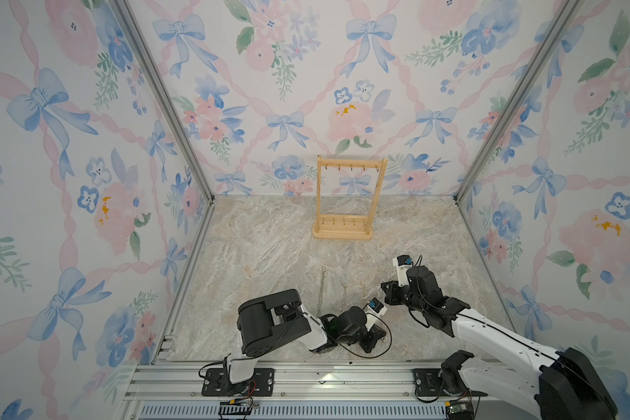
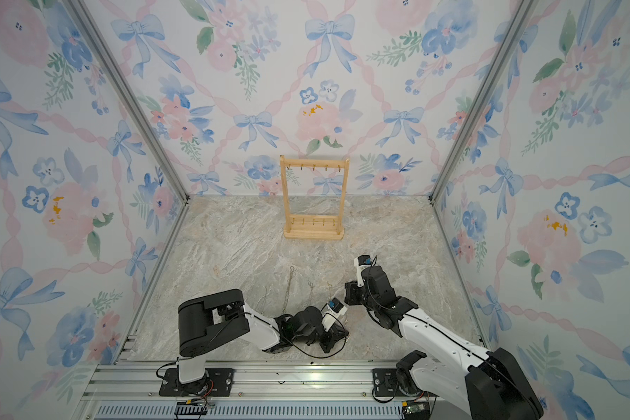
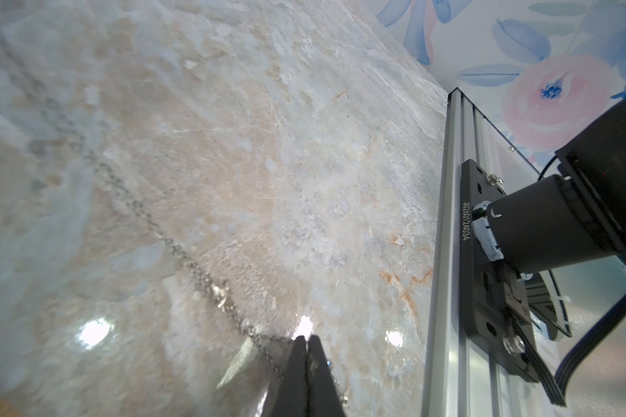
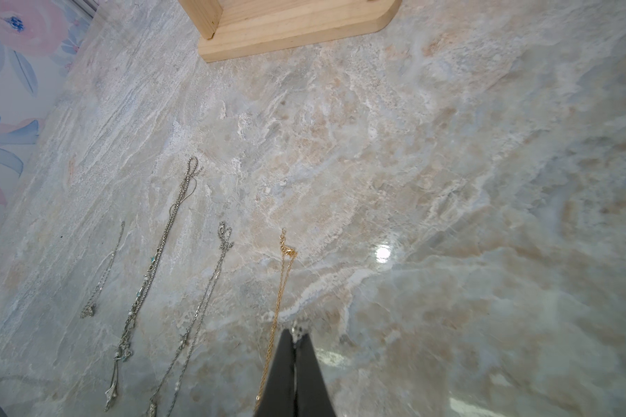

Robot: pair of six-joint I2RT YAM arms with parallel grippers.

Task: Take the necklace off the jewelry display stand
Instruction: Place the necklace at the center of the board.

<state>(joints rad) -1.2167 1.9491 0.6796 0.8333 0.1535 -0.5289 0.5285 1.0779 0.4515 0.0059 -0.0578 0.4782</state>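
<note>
I should keep lowering the silver necklace's end point(image 4: 297, 326) with my right gripper, as the marble point(image 4: 365, 285) beside the gold chain is open, until it lies there, then let go.
The jewelry display stand point(image 1: 342, 232) point(image 2: 313, 232) is a light wooden frame at the back middle of the table, with bare hooks in both top views; its base point(image 4: 286, 32) shows in the right wrist view. A thin silver necklace point(image 3: 181, 252) runs across the marble to my left gripper point(image 3: 306, 339) point(image 1: 373, 336), which is shut on it low at the table's front. My right gripper point(image 4: 296, 334) point(image 1: 388, 291) is shut too, with a small silvery piece of chain pinched at its tips, well above the table.
Several other chains lie side by side on the marble: a gold chain point(image 4: 281, 289) right beside my right fingers, and silver chains point(image 4: 167, 234) point(image 4: 210, 289) point(image 4: 105, 267) further over. An aluminium rail point(image 3: 445, 252) with the arm's mount borders the front. Flowered walls close three sides.
</note>
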